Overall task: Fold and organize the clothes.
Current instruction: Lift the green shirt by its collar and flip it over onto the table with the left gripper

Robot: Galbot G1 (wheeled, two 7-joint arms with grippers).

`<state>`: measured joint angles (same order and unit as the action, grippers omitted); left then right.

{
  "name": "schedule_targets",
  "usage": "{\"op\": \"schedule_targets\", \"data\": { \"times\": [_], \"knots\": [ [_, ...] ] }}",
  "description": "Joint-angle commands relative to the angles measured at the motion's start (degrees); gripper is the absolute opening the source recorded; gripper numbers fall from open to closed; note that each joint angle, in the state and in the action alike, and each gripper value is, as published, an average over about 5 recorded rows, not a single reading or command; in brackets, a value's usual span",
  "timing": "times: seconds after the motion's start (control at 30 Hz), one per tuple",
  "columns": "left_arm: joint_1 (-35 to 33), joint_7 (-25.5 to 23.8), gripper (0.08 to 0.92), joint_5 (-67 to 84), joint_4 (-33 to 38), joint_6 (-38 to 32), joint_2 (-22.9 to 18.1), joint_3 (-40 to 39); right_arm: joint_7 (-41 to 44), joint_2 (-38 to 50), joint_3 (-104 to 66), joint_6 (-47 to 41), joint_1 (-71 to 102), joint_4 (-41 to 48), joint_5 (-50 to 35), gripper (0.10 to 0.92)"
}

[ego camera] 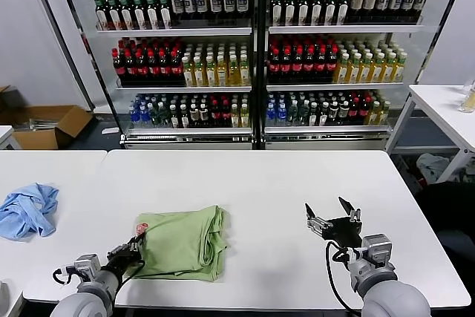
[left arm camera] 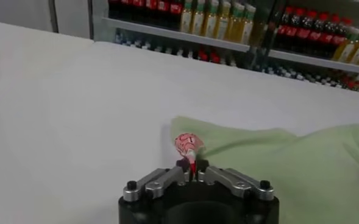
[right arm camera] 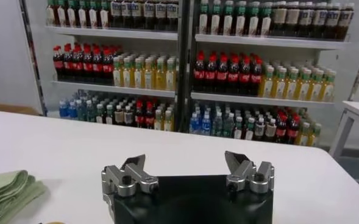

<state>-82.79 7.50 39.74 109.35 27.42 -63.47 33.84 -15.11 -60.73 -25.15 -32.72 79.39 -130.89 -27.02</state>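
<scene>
The folded shirt's plain back (ego camera: 175, 241) is facing up with its print underneath. My left gripper should bring the shirt's printed edge (ego camera: 142, 229) over to turn the shirt face up.
The light green polo shirt (ego camera: 184, 241) lies folded into a compact bundle on the white table, near its front edge, left of centre. My left gripper (ego camera: 134, 246) is shut on a bit of the shirt with its red-and-white print, at the shirt's left edge. The shirt spreads away from that gripper in the left wrist view (left arm camera: 289, 164). My right gripper (ego camera: 332, 214) is open and empty above the table, to the right of the shirt. A folded edge of the shirt shows in the right wrist view (right arm camera: 8, 190).
A crumpled light blue garment (ego camera: 28, 209) lies on the adjoining table (ego camera: 44, 161) at the left. Shelves of bottled drinks (ego camera: 252, 50) stand behind the table. Another white table (ego camera: 445, 109) is at the far right. A cardboard box (ego camera: 52, 125) sits on the floor at left.
</scene>
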Motion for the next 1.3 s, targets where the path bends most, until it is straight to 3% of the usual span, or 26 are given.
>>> {"op": "schedule_targets", "data": {
  "times": [0.03,0.2,0.37,0.47,0.57,0.7,0.83,1.0,1.13,1.3],
  "knots": [
    [-2.4,-0.3,0.108,3.2,8.3,0.5,2.6,8.8,0.0,0.3,-0.4,-0.1,-0.1,0.0,-0.1,0.823],
    [-4.0,-0.1,0.108,18.5,11.3,5.3,7.8,25.6,0.0,0.5,-0.6,-0.1,-0.2,0.1,-0.2,0.823],
    [-6.1,-0.7,0.108,31.0,4.5,5.8,15.6,39.2,0.0,0.7,-0.5,0.0,-0.5,0.5,-0.2,0.823],
    [-8.0,-2.5,0.108,34.0,0.4,5.9,20.1,42.7,0.1,0.7,-0.5,0.1,-0.7,0.7,-0.2,0.823],
    [-6.8,-2.6,0.108,34.7,1.3,5.9,20.7,40.0,0.1,0.5,-0.3,0.1,-0.8,0.8,-0.2,0.823],
    [-1.6,-0.1,0.108,33.1,10.0,5.7,14.1,25.7,-0.1,0.9,-0.3,-0.2,-0.6,0.3,-0.2,0.823],
    [0.4,0.4,0.108,24.4,21.0,5.7,1.7,5.3,-0.4,1.0,-0.9,-0.4,0.0,-0.4,0.0,0.823],
    [0.8,-0.4,0.108,10.5,24.6,5.6,-12.1,-14.4,-0.6,0.7,-1.0,-0.4,0.8,-1.1,0.7,0.822],
    [2.5,-0.2,0.108,8.8,22.7,4.8,-16.2,-18.2,-0.7,0.7,-0.9,-0.4,1.0,-1.5,1.0,0.823],
    [3.6,0.2,0.108,8.0,18.2,2.4,-16.3,-17.7,-0.6,0.4,-0.8,-0.4,0.9,-1.3,1.1,0.823]
  ]
}}
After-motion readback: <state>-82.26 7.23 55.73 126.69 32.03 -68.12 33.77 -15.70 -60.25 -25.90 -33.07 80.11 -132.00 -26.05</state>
